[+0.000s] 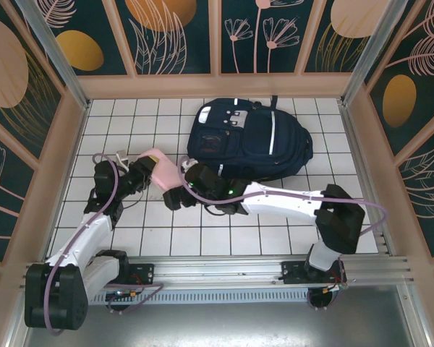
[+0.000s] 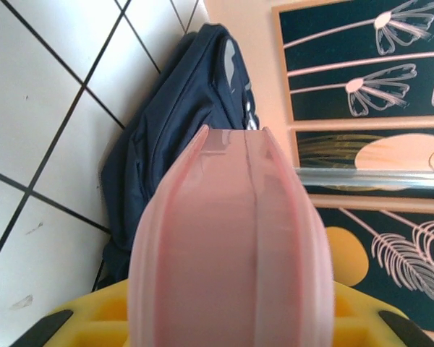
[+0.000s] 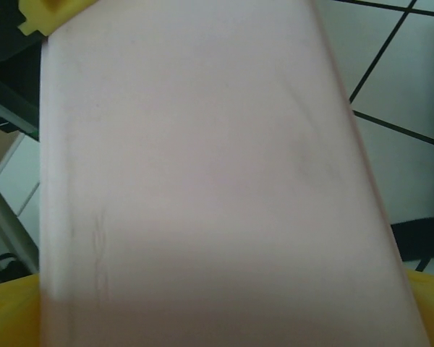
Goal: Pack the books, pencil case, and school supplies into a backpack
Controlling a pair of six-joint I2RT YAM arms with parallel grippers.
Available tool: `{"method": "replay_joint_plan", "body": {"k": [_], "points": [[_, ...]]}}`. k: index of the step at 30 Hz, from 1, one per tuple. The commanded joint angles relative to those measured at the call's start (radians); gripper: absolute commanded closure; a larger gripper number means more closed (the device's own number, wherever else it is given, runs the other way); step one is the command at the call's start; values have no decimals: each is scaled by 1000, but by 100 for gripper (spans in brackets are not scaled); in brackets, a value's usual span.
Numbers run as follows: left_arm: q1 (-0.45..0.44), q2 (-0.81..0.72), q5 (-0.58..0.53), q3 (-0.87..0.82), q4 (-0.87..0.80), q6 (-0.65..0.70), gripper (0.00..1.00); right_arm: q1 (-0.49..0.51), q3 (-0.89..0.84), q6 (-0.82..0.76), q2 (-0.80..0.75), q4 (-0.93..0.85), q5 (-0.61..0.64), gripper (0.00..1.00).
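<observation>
Only the robot's left gripper holds the pencil case [image 1: 163, 172] while the backpack lies flat, so next the right gripper needs to take the pencil case and free the left gripper to lift the backpack's top [image 1: 254, 130].
A pink pencil case [image 1: 163, 172] hangs a little above the tiles, just left of the navy backpack [image 1: 249, 137], which lies flat at the back centre. My left gripper [image 1: 143, 173] is shut on the case's left end, and the case [image 2: 228, 246] rises between its yellow fingers [image 2: 94, 322] towards the backpack [image 2: 181, 123]. My right gripper [image 1: 188, 186] is open at the other end and doesn't hold the case yet. There the case [image 3: 202, 181] covers the space between its yellow fingers [image 3: 3, 311]. The books and the whitish packet are out of view.
The white tiled table [image 1: 130, 123] is boxed in by wooden walls with dark flower panels [image 1: 173, 32]. An aluminium rail [image 1: 224, 271] runs along the near edge. Bare tiles lie left of and in front of the backpack.
</observation>
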Motion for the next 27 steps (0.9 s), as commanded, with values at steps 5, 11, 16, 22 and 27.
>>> {"method": "replay_joint_plan", "body": {"k": [5,11,16,22,27], "points": [[2,-51,-105,-9,148,-114,84,-131,-254,378,-215,382,-196,1],[2,-51,-119,-37,223,-170,84,-187,-393,723,-169,887,-366,1],[1,-58,-114,-51,242,-190,84,-184,-339,867,-59,1055,-410,4],[1,-69,-109,-47,240,-203,85,-188,-327,921,3,1075,-376,7],[0,-62,-106,-47,242,-212,83,-181,-353,987,59,1208,-361,19]]}}
